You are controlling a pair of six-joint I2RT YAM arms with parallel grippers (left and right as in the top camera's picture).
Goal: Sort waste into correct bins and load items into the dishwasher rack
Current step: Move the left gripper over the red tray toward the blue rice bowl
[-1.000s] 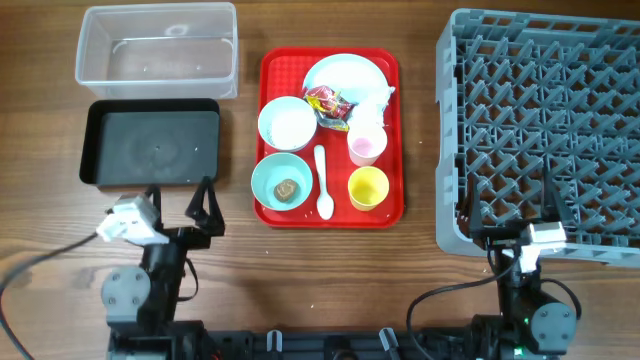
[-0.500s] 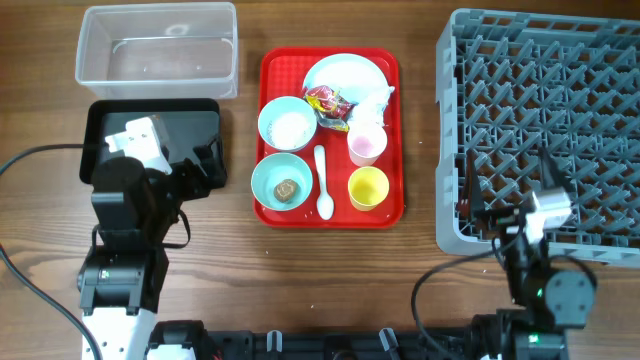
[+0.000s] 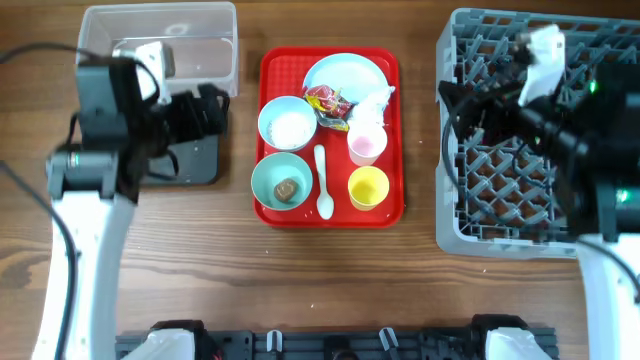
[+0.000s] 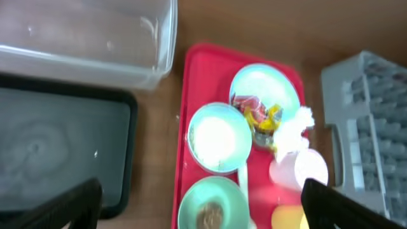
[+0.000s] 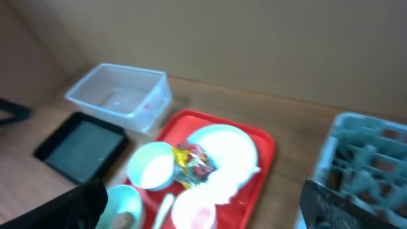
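The bowl of rice (image 3: 287, 124) is upright with its rim (image 3: 312, 139) by the spoon clear of the wrappers, so my left gripper should go on toward that part and close there.
On the red tray lie a light-blue plate (image 3: 345, 72), red and yellow wrappers (image 3: 328, 103), a white tissue (image 3: 376, 102), a bowl of rice (image 3: 287, 124), a bowl (image 3: 281, 181) holding a brown food piece (image 3: 287, 188), a white spoon (image 3: 322, 182), a pink cup (image 3: 366, 146) and a yellow cup (image 3: 368, 187). The clear tub (image 3: 200, 25) and black tray (image 3: 195, 165) stand at the left, the grey rack (image 3: 500, 200) at the right. My left gripper (image 3: 205, 108) hangs open and empty over the black tray. My right gripper (image 3: 470, 105) is open and empty above the rack's left edge.
The red serving tray (image 3: 395, 215) sits between the bins and the rack. Bare wood lies in front of it and between it and the rack. Both wrist views are blurred; the left one shows the tray's items (image 4: 219, 137) below.
Both arms have risen from the table's front edge and swung toward the back. The left is now over the bins, the right over the rack. Nothing on the tray has moved.
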